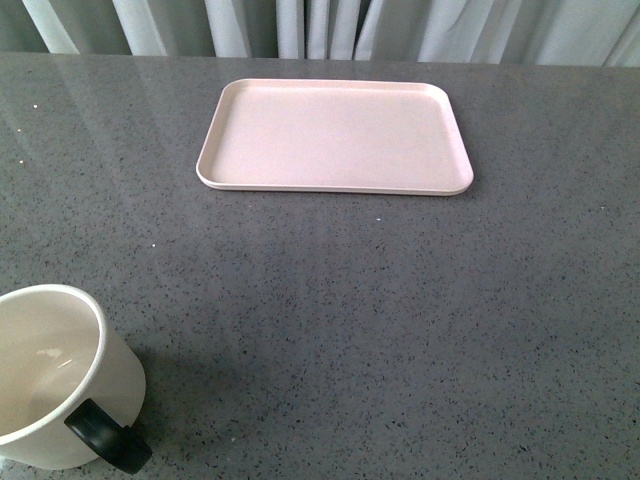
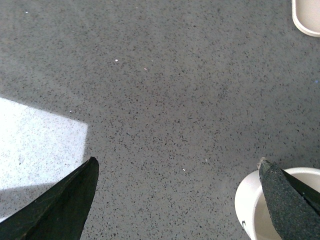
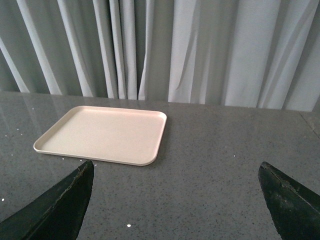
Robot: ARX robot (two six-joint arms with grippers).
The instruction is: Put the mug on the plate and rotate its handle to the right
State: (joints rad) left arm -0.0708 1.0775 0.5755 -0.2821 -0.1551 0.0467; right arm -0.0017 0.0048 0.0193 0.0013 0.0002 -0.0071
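Note:
The mug's pale inside (image 1: pixel 45 360) can be seen far below the mug's rim, so I should expect the white mug (image 1: pixel 72 385) to be empty when I pick it up.
The white mug (image 1: pixel 55 375) stands upright at the near left corner of the front view, its black handle (image 1: pixel 108 437) turned toward the near right. The pale pink plate (image 1: pixel 335 136) lies empty at the far middle of the grey table. Neither arm shows in the front view. My left gripper (image 2: pixel 177 167) is open over bare tabletop, and one of its fingers (image 2: pixel 287 200) overlaps the rim of the mug (image 2: pixel 247 200). A corner of the plate (image 2: pixel 306 17) shows in that view. My right gripper (image 3: pixel 175 172) is open above the table, with the plate (image 3: pixel 102 134) ahead of it.
Grey-white curtains (image 3: pixel 200 50) hang behind the table's far edge. A bright patch of light (image 2: pixel 35 142) falls on the speckled tabletop (image 1: pixel 400 320) near the left gripper.

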